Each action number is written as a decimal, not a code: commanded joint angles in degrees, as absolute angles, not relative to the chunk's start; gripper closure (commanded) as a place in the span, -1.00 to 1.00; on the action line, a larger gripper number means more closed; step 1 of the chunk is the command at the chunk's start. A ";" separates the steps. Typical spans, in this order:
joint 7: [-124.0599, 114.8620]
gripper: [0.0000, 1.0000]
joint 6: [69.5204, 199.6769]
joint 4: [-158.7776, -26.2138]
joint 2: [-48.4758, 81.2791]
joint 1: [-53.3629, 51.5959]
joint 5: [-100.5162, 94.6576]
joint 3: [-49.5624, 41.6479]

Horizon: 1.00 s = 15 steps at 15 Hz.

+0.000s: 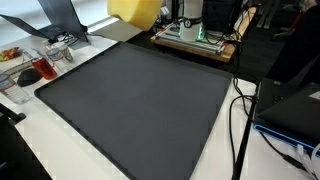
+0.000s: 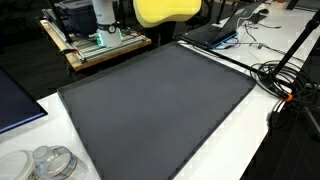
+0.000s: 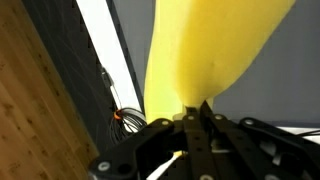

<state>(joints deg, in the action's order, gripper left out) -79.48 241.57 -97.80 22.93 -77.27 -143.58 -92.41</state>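
The yellow thing (image 2: 168,11) is hanging over the clear dark grey mat, so my gripper should carry on going above the mat's far end (image 2: 178,54) and let go of it there.
A soft yellow thing, perhaps a cloth (image 3: 210,50), hangs from my gripper (image 3: 195,108), whose black fingers are shut on its pinched end in the wrist view. In both exterior views only its lower part shows at the top edge (image 1: 135,10) (image 2: 165,10), well above the far edge of a dark grey mat (image 1: 140,100) (image 2: 160,100). The gripper itself is out of frame in both exterior views. Nothing lies on the mat.
A wooden platform (image 1: 195,40) (image 2: 100,45) with the robot base stands behind the mat. A laptop (image 2: 215,33) and black cables (image 2: 285,85) (image 1: 240,110) lie beside it. Glass jars (image 1: 45,65) (image 2: 50,162) sit at one corner, and a dark box (image 1: 290,110) stands off the mat.
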 commanded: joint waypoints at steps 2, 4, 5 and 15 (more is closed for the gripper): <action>-79.51 0.97 242.09 -100.67 25.08 -95.51 -144.11 -108.89; -79.36 0.97 242.10 -102.42 26.50 -100.88 -144.00 -113.85; -79.28 0.97 242.09 -103.30 27.11 -102.95 -143.94 -115.83; -79.38 0.09 242.08 -108.35 30.00 -110.88 -143.99 -124.09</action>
<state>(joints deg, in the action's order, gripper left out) -79.51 241.58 -106.87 29.15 -109.44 -143.58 -122.21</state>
